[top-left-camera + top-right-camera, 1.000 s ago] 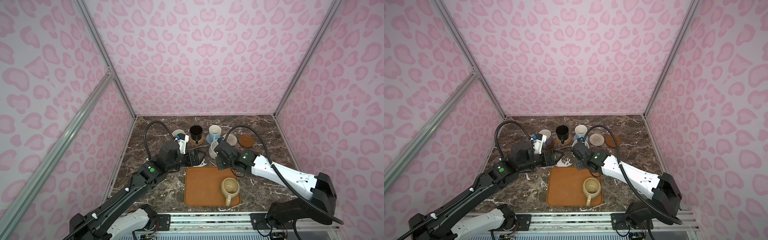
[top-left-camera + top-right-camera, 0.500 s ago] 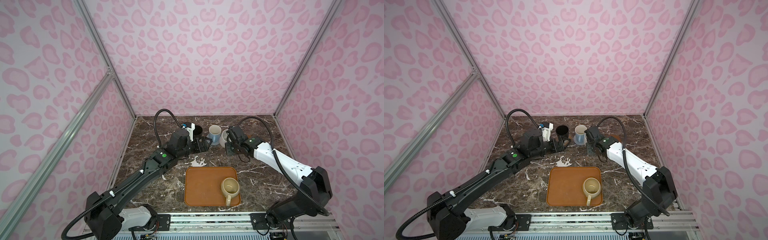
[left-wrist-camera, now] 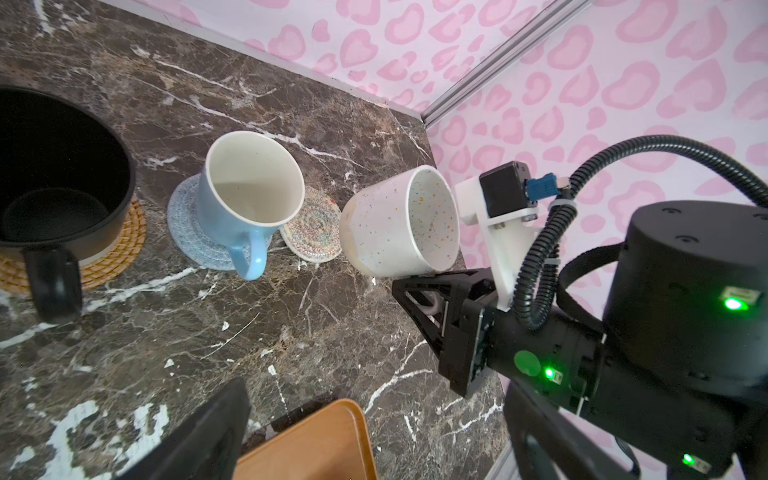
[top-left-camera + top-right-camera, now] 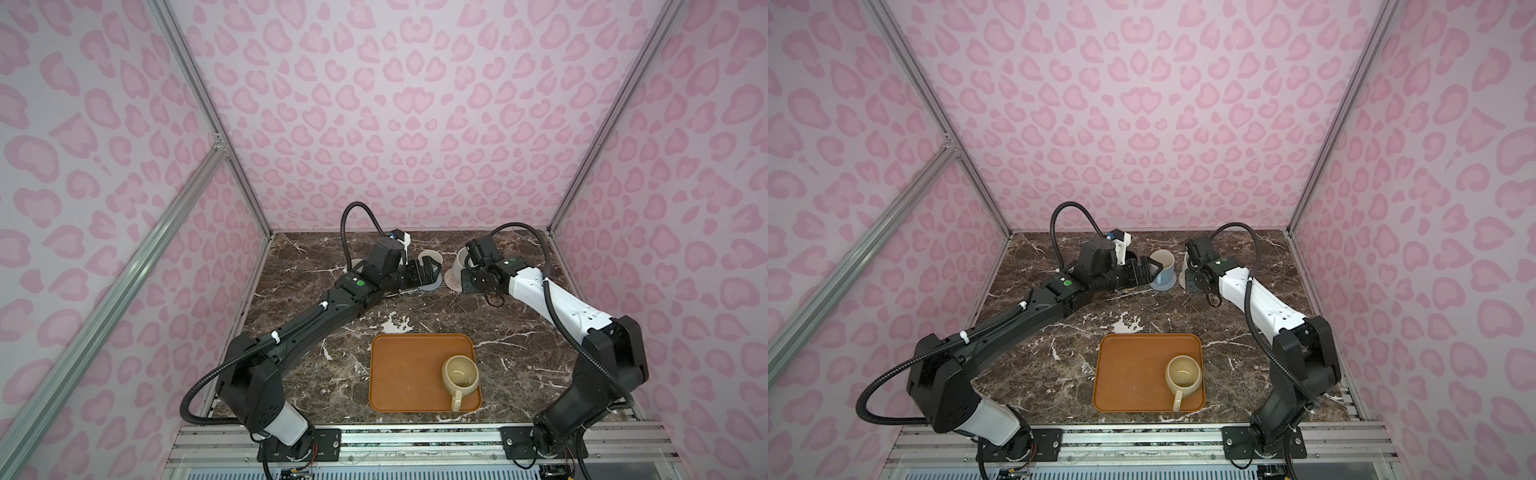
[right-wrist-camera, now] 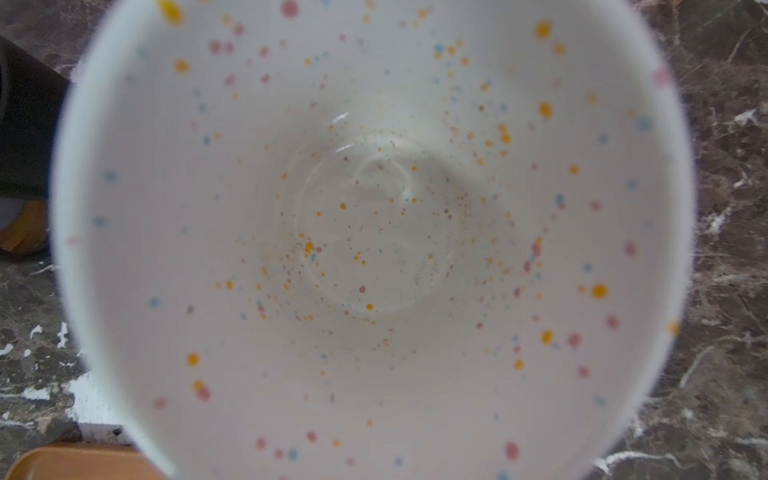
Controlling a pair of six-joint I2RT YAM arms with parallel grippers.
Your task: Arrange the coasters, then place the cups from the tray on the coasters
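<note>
The cream coaster (image 3: 312, 228) is empty beside the speckled white cup's base (image 3: 352, 240), so the robot's right gripper should keep lowering the cup onto it until the base sits flat.
Both top views show the orange-brown tray (image 4: 399, 374) at the front with the squat beige-yellow cup (image 4: 459, 372) on it. Against the back, the black cup (image 3: 58, 174) stands on the orange woven coaster (image 3: 120, 253). The light blue cup (image 3: 245, 199) stands on the grey-blue coaster (image 3: 187, 224). My right gripper (image 3: 432, 301) is shut on the handle of the speckled white cup (image 3: 390, 224). That cup hangs tilted, its base at the edge of the cream coaster (image 3: 309, 235). My left gripper (image 4: 424, 270) is open and empty beside the light blue cup.
A pale sliver of the lavender cup (image 4: 354, 264) shows behind my left arm. The pink back wall and the corner post (image 3: 490, 62) stand close behind the row of cups. Marble tabletop (image 4: 519, 345) lies bare to the tray's right.
My right gripper has carried the speckled white cup from mid-table back to the cream coaster. My left gripper, still open, has moved back and right toward the light blue cup.
</note>
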